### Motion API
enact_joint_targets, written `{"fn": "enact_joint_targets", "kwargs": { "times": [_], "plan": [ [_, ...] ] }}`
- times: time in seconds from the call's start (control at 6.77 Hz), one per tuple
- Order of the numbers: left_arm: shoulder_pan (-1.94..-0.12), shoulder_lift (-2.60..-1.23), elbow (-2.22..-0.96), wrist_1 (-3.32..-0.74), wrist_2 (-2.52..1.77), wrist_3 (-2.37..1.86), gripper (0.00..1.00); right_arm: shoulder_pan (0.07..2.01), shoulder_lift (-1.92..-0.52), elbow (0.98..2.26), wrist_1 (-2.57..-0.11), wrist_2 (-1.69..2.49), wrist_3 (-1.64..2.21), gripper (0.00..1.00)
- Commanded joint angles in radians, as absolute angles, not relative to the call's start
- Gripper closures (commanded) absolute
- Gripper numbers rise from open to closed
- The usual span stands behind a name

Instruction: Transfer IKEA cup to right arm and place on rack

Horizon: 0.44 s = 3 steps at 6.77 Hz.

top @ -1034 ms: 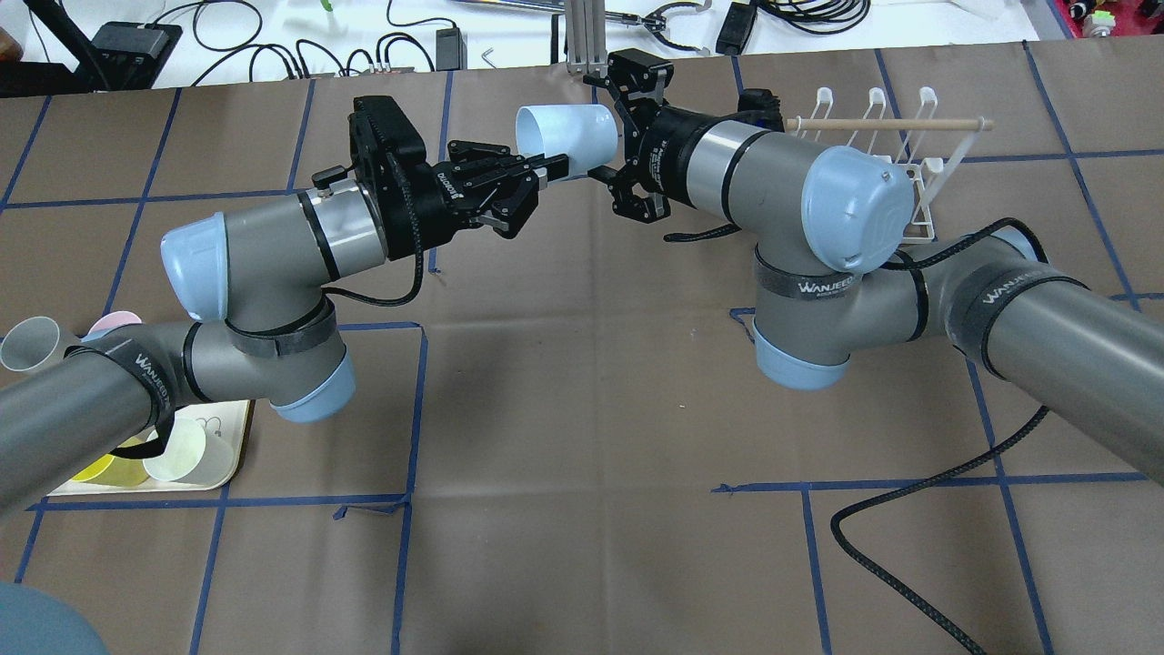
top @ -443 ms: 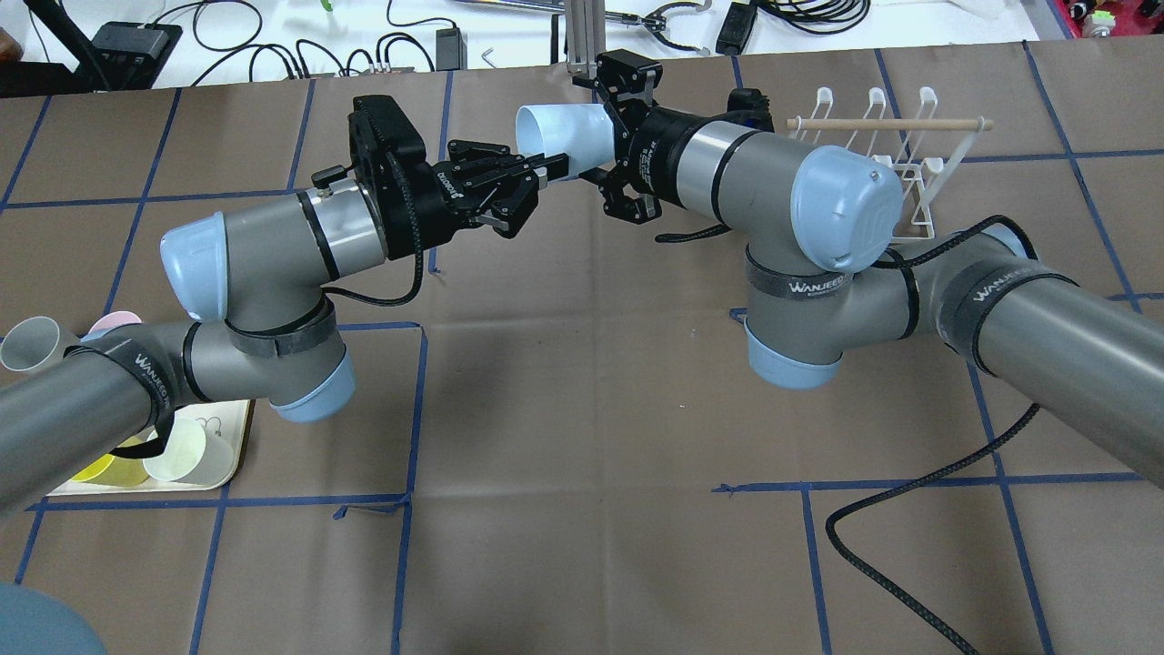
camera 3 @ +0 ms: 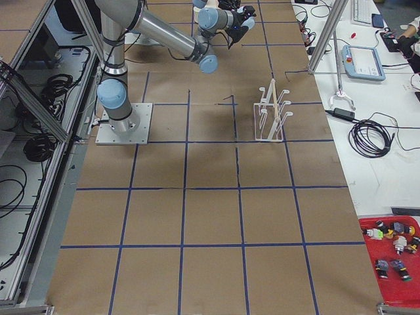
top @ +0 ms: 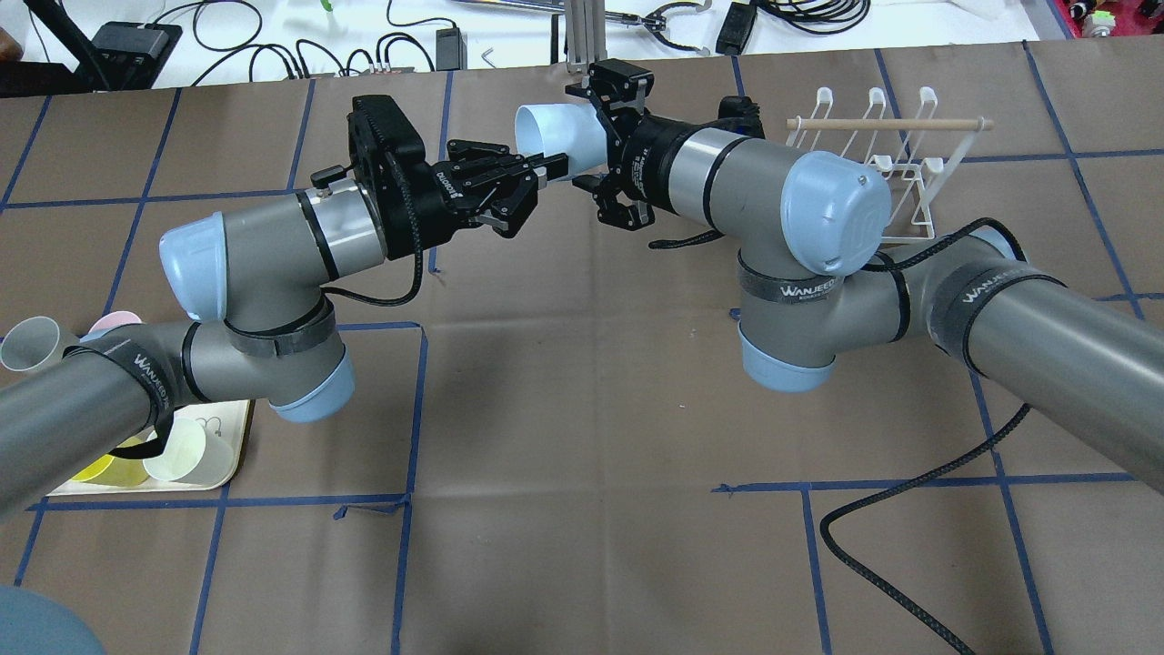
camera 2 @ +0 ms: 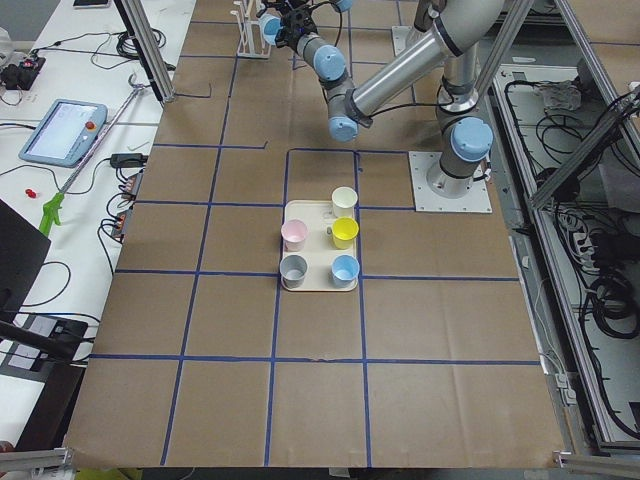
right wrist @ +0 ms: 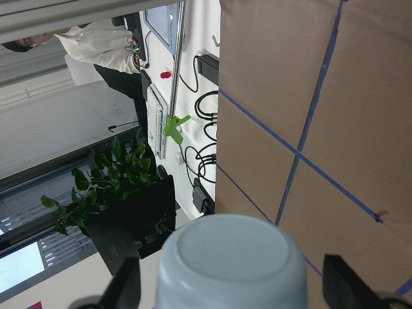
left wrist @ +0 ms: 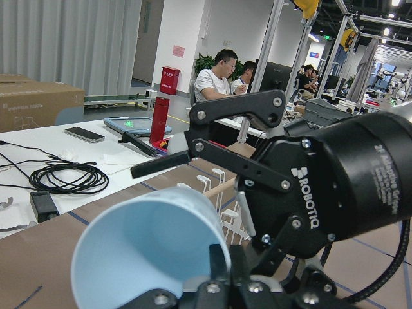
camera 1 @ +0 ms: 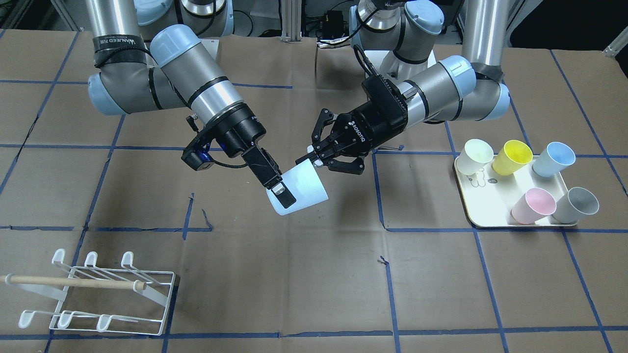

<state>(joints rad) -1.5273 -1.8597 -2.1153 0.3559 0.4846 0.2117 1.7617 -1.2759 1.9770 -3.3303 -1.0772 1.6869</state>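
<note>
Next, my right gripper closes around the cup's base (camera 1: 274,203), which it loosely straddles, before my left gripper, now clamping the cup's rim (camera 1: 318,176), opens and backs away.
The pale blue IKEA cup (top: 559,132) hangs on its side above the table's far middle, also in the front-facing view (camera 1: 304,189). My left gripper (top: 552,167) is shut on the cup's rim, one finger inside the mouth, as the left wrist view shows on the cup (left wrist: 148,251). The right arm's gripper (top: 591,136) is open, its fingers straddling the cup's base (right wrist: 232,264) with gaps on both sides. One right finger (camera 1: 275,189) lies over the cup wall. The white wire rack (top: 891,124) stands behind the right arm.
A cream tray (camera 1: 490,202) on my left side holds several cups: cream, yellow, blue, pink, grey. A black cable (top: 909,505) loops on the table under the right arm. The rack (camera 1: 73,282) sits near the far table edge. People sit at desks beyond.
The right gripper has moved toward the left arm, sliding further over the cup's base. The left arm and the cup have stayed still.
</note>
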Motion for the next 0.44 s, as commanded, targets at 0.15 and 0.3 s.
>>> {"fn": "enact_joint_targets", "kwargs": {
  "times": [0.15,0.3],
  "plan": [
    [-1.526,-1.858,-2.114,0.357,0.485,0.212,0.99,1.761,-1.275,1.974,-3.332,-1.068,1.687,0.30],
    [-1.526,-1.855,-2.112,0.357,0.486,0.212,0.96,1.761,-1.275,1.974,-3.332,-1.068,1.687,0.37]
  ]
}}
